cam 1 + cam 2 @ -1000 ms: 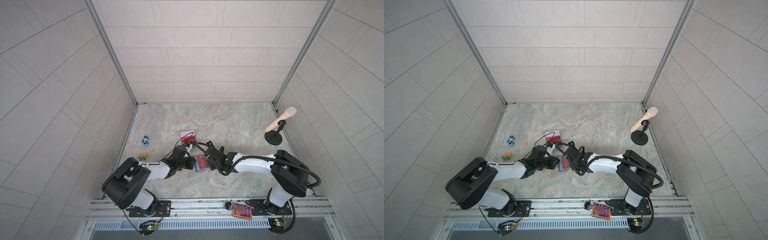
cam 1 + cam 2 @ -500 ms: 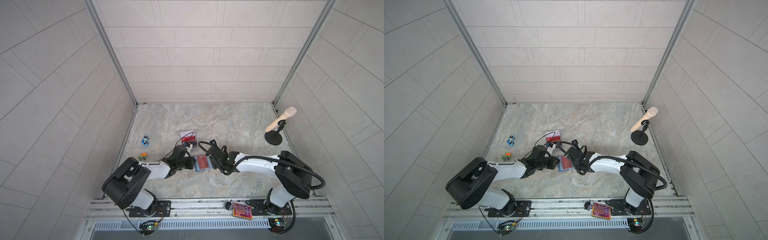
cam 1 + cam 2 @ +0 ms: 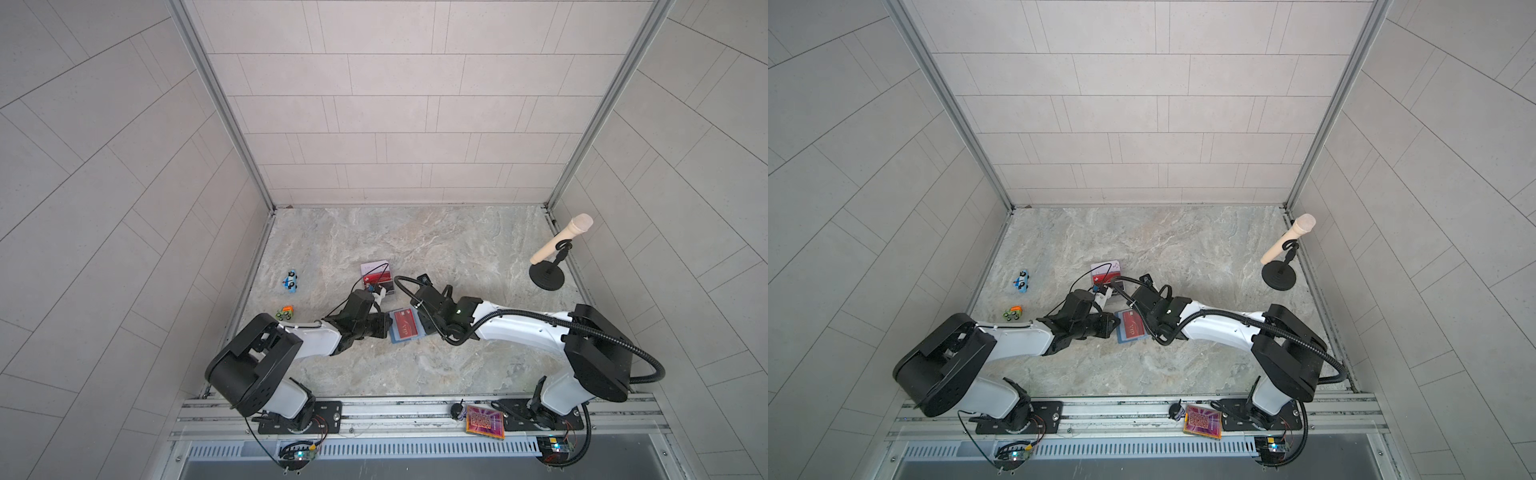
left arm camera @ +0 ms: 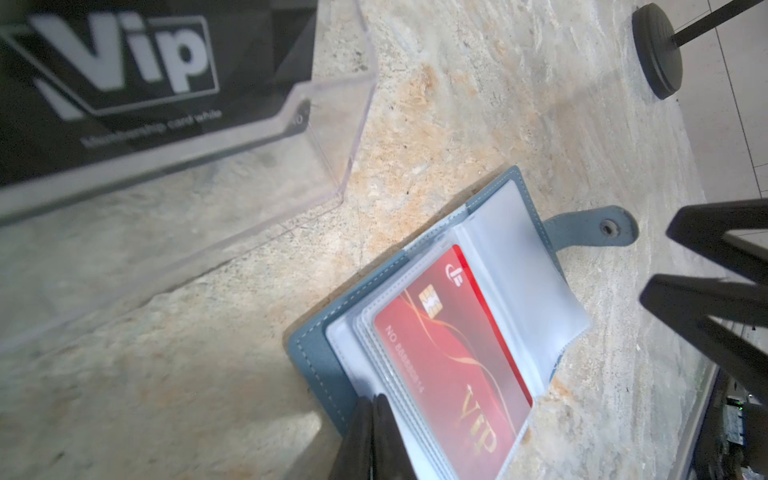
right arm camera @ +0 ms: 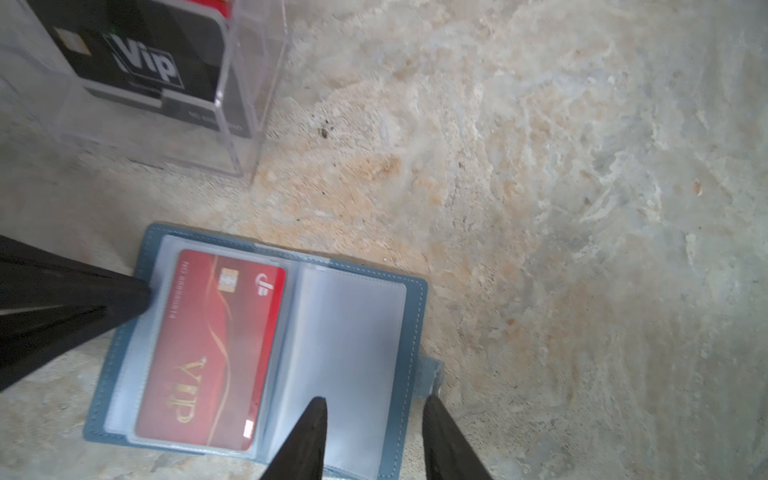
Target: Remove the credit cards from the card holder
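My right gripper straddles the empty sleeve's outer edge (image 5: pixel 402 364), so it should shift to the red card's edge (image 5: pixel 269 352) by the card holder's fold while my left gripper pins the card holder.
The slate-blue card holder (image 5: pixel 412 328) lies open on the marble table, seen in both top views (image 3: pixel 395 337). A red credit card (image 5: pixel 212 345) with gold "VIP" sits inside a clear sleeve on one page (image 4: pixel 453 365); the facing sleeve (image 5: pixel 345 332) looks empty. My left gripper (image 4: pixel 374 402) is shut, its tips resting on the holder's edge beside the red card. My right gripper (image 5: pixel 375 400) is open, one finger over the empty sleeve and one beyond the cover's outer edge by the snap tab (image 4: pixel 606 226). A black "Vip" credit card (image 5: pixel 141 58) stands in a clear acrylic stand (image 4: pixel 324 137).
The acrylic stand (image 3: pixel 376 276) is just behind the holder and close to both grippers. Two toy cars (image 3: pixel 291 281) (image 3: pixel 286 312) lie at the left. A microphone on a round black base (image 3: pixel 547 277) stands at the right. A patterned tile (image 3: pixel 484 420) lies on the front rail.
My right gripper's jaws have spread wider over the holder's right side. The left gripper stays shut on the holder's edge, and the holder has not moved.
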Controlling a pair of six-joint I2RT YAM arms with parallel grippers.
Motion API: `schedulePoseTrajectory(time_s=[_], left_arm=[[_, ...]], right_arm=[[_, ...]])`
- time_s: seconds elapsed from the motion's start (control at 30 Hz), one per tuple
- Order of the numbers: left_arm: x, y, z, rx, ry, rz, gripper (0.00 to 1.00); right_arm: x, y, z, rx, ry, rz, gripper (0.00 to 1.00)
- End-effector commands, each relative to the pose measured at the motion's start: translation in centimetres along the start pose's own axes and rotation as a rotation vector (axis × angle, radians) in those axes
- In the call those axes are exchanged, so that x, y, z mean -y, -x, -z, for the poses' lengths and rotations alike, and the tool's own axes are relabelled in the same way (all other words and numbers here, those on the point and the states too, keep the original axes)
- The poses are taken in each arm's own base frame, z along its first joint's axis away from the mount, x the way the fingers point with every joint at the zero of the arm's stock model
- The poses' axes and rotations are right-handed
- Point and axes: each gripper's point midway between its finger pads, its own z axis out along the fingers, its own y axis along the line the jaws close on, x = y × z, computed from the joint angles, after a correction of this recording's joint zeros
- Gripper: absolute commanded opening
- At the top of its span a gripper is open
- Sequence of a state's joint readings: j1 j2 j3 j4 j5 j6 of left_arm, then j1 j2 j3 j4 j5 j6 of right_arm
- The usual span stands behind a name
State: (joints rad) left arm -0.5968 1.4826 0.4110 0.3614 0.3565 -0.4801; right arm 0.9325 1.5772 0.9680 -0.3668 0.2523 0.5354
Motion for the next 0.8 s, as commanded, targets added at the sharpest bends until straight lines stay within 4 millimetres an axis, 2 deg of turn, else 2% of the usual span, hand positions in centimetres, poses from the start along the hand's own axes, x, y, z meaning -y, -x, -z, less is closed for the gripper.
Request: schedulePoseTrajectory(time_s=[0.0, 0.13, 0.27, 0.4, 0.6, 0.77], left_arm=[[-1.1, -2.1, -0.4, -0.083, 0.042, 0.01, 0.08], [-1.0, -2.0, -0.3, -0.084, 0.043, 0.007, 0.08], [-1.0, -1.9, -0.2, -0.083, 0.044, 0.006, 0.08], [-0.9, -1.8, -0.2, -0.083, 0.043, 0.003, 0.08], [-0.8, -1.6, -0.2, -0.081, 0.041, 0.002, 0.08], [-0.8, -1.5, -0.3, -0.082, 0.042, 0.001, 0.08]], right_arm=[[-1.9, 0.2, 0.8, -0.04, 0.122, -0.008, 0.45], [-4.1, 0.2, 0.7, -0.089, 0.241, -0.048, 0.46], [-4.7, 0.3, 0.4, -0.125, 0.316, -0.123, 0.46], [-5.3, 0.2, -0.1, -0.165, 0.414, -0.181, 0.41], [-4.6, -0.8, -1.6, -0.215, 0.446, -0.246, 0.37], [-4.8, -1.7, -2.5, -0.254, 0.502, -0.283, 0.35]])
